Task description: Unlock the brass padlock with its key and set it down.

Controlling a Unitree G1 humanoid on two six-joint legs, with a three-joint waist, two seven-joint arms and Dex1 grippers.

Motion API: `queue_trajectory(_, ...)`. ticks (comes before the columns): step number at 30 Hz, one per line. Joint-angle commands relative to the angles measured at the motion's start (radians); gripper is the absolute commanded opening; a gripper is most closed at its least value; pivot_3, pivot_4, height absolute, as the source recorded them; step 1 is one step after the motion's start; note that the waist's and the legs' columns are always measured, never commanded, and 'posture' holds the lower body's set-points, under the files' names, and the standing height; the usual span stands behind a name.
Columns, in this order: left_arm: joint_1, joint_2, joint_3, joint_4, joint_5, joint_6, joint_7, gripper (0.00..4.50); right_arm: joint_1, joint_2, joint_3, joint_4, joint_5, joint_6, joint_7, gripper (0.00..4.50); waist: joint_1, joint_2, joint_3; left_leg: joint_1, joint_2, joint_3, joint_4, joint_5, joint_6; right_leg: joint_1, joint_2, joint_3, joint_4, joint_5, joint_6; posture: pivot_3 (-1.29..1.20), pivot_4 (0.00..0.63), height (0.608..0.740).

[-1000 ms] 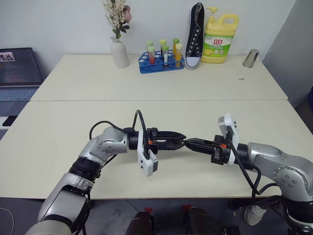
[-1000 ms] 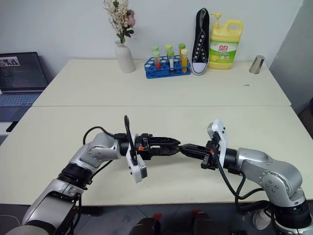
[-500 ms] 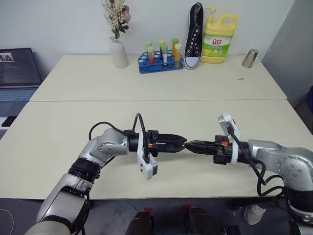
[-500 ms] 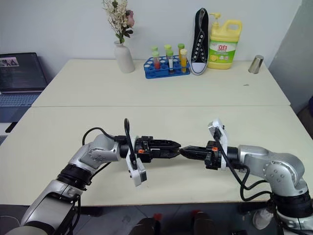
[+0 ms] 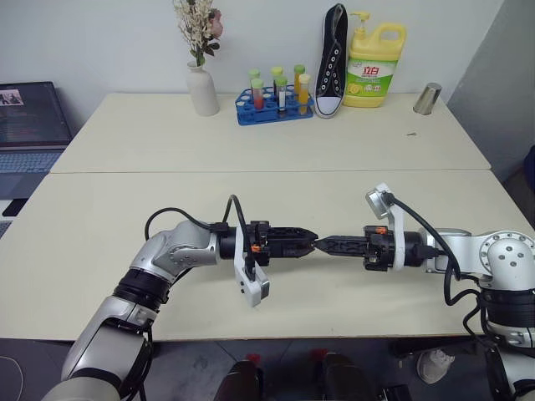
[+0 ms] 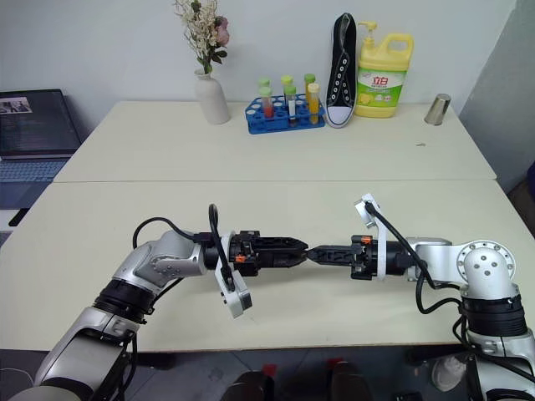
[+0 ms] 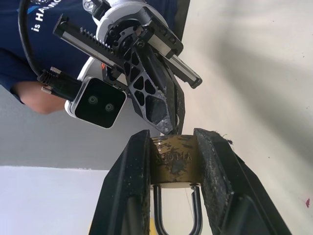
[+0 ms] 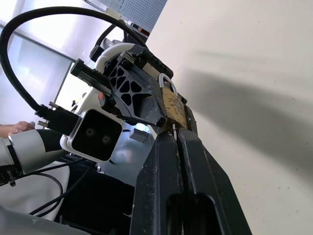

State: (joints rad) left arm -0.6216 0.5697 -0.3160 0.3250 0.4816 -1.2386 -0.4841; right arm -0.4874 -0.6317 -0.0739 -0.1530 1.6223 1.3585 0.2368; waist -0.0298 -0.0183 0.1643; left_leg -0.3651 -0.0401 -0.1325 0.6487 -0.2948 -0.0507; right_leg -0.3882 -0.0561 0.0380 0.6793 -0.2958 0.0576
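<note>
The padlock's shackle points back between my left gripper's fingers, so my right gripper should take the padlock's body before my left gripper moves to the shackle.
The brass padlock is clamped between the two fingers of my left gripper, which points level toward the right. Its silvery shackle runs back toward the wrist. My right gripper points left, tip to tip with the left one. Its fingers are shut, and their tips meet the padlock's exposed end face. In the right wrist view the padlock sits just beyond the shut fingertips. The key is hidden at that contact. Both grippers hover above the near table.
On the far table stand a white vase, a blue tube rack, a black shoe, a yellow detergent bottle and a metal cup. A laptop sits at the left. A person in a blue shirt is close by.
My right wrist has rolled, swinging its camera mount round, and the forearm has levelled out. The fingertips stay at the padlock. The left gripper holds its place.
</note>
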Motion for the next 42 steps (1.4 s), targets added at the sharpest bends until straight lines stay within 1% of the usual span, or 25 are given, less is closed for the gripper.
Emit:
queue_trajectory(1, 0.0, 0.012, -0.004, -0.026, 0.005, -0.011, 0.022, 0.99, -0.018, -0.001, -0.001, -0.05, 0.029, -0.026, 0.007, 0.0, 0.0, 0.0, 0.0, 0.0, 0.0, 0.0, 0.0, 0.0, 0.0, 0.0, 0.0, 0.0, 0.0, 0.0, 0.0, 0.0, 0.15, 0.74)
queue_trajectory(4, 0.001, 0.014, -0.006, -0.026, 0.004, -0.006, 0.03, 0.99, -0.021, -0.002, 0.001, -0.077, 0.003, -0.036, 0.03, 0.0, 0.0, 0.0, 0.0, 0.0, 0.0, 0.0, 0.0, 0.0, 0.0, 0.0, 0.0, 0.0, 0.0, 0.0, 0.0, 0.0, 0.15, 0.74)
queue_trajectory(5, 0.001, 0.015, -0.006, -0.025, 0.002, -0.002, 0.033, 0.99, -0.016, -0.01, 0.006, -0.102, -0.026, -0.04, 0.051, 0.0, 0.0, 0.0, 0.0, 0.0, 0.0, 0.0, 0.0, 0.0, 0.0, 0.0, 0.0, 0.0, 0.0, 0.0, 0.0, 0.0, 0.15, 0.74)
queue_trajectory(6, 0.0, 0.015, -0.006, -0.024, 0.0, 0.003, 0.035, 0.99, -0.01, -0.02, 0.013, -0.132, -0.064, -0.046, 0.079, 0.39, 0.0, 0.0, 0.0, 0.0, 0.0, 0.0, 0.0, 0.0, 0.0, 0.0, 0.0, 0.0, 0.0, 0.0, 0.0, 0.0, 0.15, 0.74)
queue_trajectory(8, -0.001, 0.016, -0.005, -0.023, -0.003, 0.008, 0.038, 0.99, 0.0, -0.033, 0.022, -0.165, -0.114, -0.058, 0.121, 0.94, 0.0, 0.0, 0.0, 0.0, 0.0, 0.0, 0.0, 0.0, 0.0, 0.0, 0.0, 0.0, 0.0, 0.0, 0.0, 0.0, 0.15, 0.74)
queue_trajectory(9, -0.002, 0.016, -0.006, -0.024, -0.003, 0.009, 0.039, 0.99, 0.005, -0.054, 0.038, -0.193, -0.165, -0.071, 0.16, 1.23, 0.0, 0.0, 0.0, 0.0, 0.0, -0.001, 0.0, 0.0, 0.0, 0.0, 0.0, 0.0, 0.0, 0.0, 0.0, 0.0, 0.15, 0.74)
queue_trajectory(10, -0.002, 0.016, -0.005, -0.024, -0.003, 0.013, 0.041, 0.99, 0.012, -0.059, 0.037, -0.204, -0.18, -0.077, 0.182, 1.63, 0.0, 0.0, 0.0, 0.0, 0.0, 0.0, 0.0, 0.0, 0.0, 0.0, 0.0, 0.0, 0.0, 0.0, 0.0, 0.0, 0.15, 0.74)
queue_trajectory(12, -0.002, 0.017, -0.005, -0.026, -0.006, 0.018, 0.042, 0.99, 0.034, -0.128, 0.087, -0.282, -0.33, -0.147, 0.29, 2.34, 0.001, 0.0, 0.0, 0.0, 0.0, -0.001, 0.0, 0.0, 0.0, 0.0, 0.0, -0.001, 0.0, 0.0, 0.0, 0.0, 0.15, 0.74)
queue_trajectory(13, -0.002, 0.017, -0.006, -0.027, -0.005, 0.018, 0.044, 0.99, 0.05, -0.136, 0.088, -0.296, -0.363, -0.176, 0.323, 2.69, 0.0, 0.0, 0.0, 0.0, 0.0, -0.001, 0.0, 0.0, 0.0, 0.0, 0.0, -0.001, 0.0, 0.0, 0.0, 0.0, 0.15, 0.74)
queue_trajectory(14, -0.002, 0.017, -0.007, -0.027, -0.006, 0.018, 0.044, 0.99, 0.07, -0.177, 0.12, -0.323, -0.456, -0.239, 0.378, 3.06, 0.001, 0.0, 0.0, 0.0, 0.0, -0.001, 0.0, 0.0, 0.0, 0.0, 0.0, -0.001, -0.001, 0.0, 0.0, 0.0, 0.15, 0.74)
queue_trajectory(15, -0.001, 0.017, -0.008, -0.027, -0.007, 0.019, 0.046, 0.99, 0.089, -0.196, 0.134, -0.336, -0.526, -0.298, 0.412, 3.44, 0.001, 0.0, 0.0, -0.001, -0.001, -0.001, 0.0, 0.0, 0.0, 0.0, 0.0, -0.001, -0.001, 0.0, 0.0, 0.0, 0.15, 0.74)
queue_trajectory(17, -0.003, 0.015, -0.009, -0.027, -0.008, 0.021, 0.048, 0.99, 0.113, -0.194, 0.134, -0.335, -0.608, -0.373, 0.431, 4.15, 0.001, 0.0, 0.0, 0.0, -0.001, 0.0, 0.0, 0.0, 0.0, 0.0, 0.0, -0.001, -0.001, 0.0, 0.0, 0.0, 0.15, 0.74)
queue_trajectory(18, -0.003, 0.015, -0.01, -0.027, -0.009, 0.022, 0.048, 0.99, 0.121, -0.176, 0.124, -0.333, -0.623, -0.399, 0.435, 4.48, -0.001, 0.0, 0.0, 0.0, -0.001, 0.0, 0.0, 0.0, 0.0, 0.0, 0.0, -0.001, -0.001, 0.0, 0.0, 0.0, 0.15, 0.74)
queue_trajectory(22, -0.003, 0.012, -0.015, -0.028, -0.008, 0.027, 0.053, 0.99, 0.128, -0.117, 0.108, -0.339, -0.654, -0.445, 0.433, 4.5, -0.003, 0.0, 0.0, 0.0, 0.0, 0.0, 0.0, 0.0, 0.0, 0.0, 0.001, -0.001, 0.0, 0.0, 0.0, 0.0, 0.15, 0.74)
queue_trajectory(25, -0.002, 0.011, -0.021, -0.03, -0.01, 0.03, 0.056, 0.99, 0.121, -0.077, 0.099, -0.333, -0.638, -0.433, 0.415, 4.5, 0.0, 0.0, 0.0, 0.0, 0.0, 0.0, 0.0, 0.0, 0.0, 0.0, 0.001, -0.001, 0.0, 0.0, 0.0, 0.0, 0.15, 0.74)
queue_trajectory(31, -0.005, 0.007, -0.027, -0.032, -0.011, 0.034, 0.059, 0.99, 0.093, -0.017, 0.136, -0.316, -0.674, -0.423, 0.411, 4.5, -0.001, 0.0, 0.0, 0.0, 0.0, 0.0, 0.0, 0.0, 0.0, 0.0, 0.0, -0.001, 0.0, 0.0, 0.0, 0.0, 0.15, 0.74)
queue_trajectory(37, 0.004, 0.012, -0.024, -0.041, -0.014, 0.042, 0.057, 0.99, 0.076, 0.016, 0.156, -0.293, -0.712, -0.425, 0.428, 4.5, 0.0, 0.0, 0.0, 0.0, -0.001, 0.0, 0.0, 0.0, 0.0, 0.0, 0.0, -0.001, 0.0, 0.0, 0.0, 0.0, 0.15, 0.74)
queue_trajectory(39, 0.005, 0.012, -0.024, -0.043, -0.016, 0.045, 0.056, 0.99, 0.074, 0.018, 0.159, -0.291, -0.723, -0.426, 0.434, 4.14, 0.0, 0.0, 0.0, 0.0, -0.001, 0.0, 0.0, 0.0, 0.0, 0.0, 0.0, -0.001, 0.0, 0.0, 0.0, 0.0, 0.15, 0.74)
queue_trajectory(42, 0.005, 0.012, -0.025, -0.045, -0.017, 0.049, 0.056, 0.99, 0.069, 0.025, 0.164, -0.287, -0.734, -0.426, 0.439, 3.28, -0.001, 0.0, 0.0, 0.0, -0.001, -0.001, 0.0, 0.0, 0.0, 0.0, 0.0, -0.001, 0.0, 0.0, 0.0, 0.0, 0.15, 0.74)
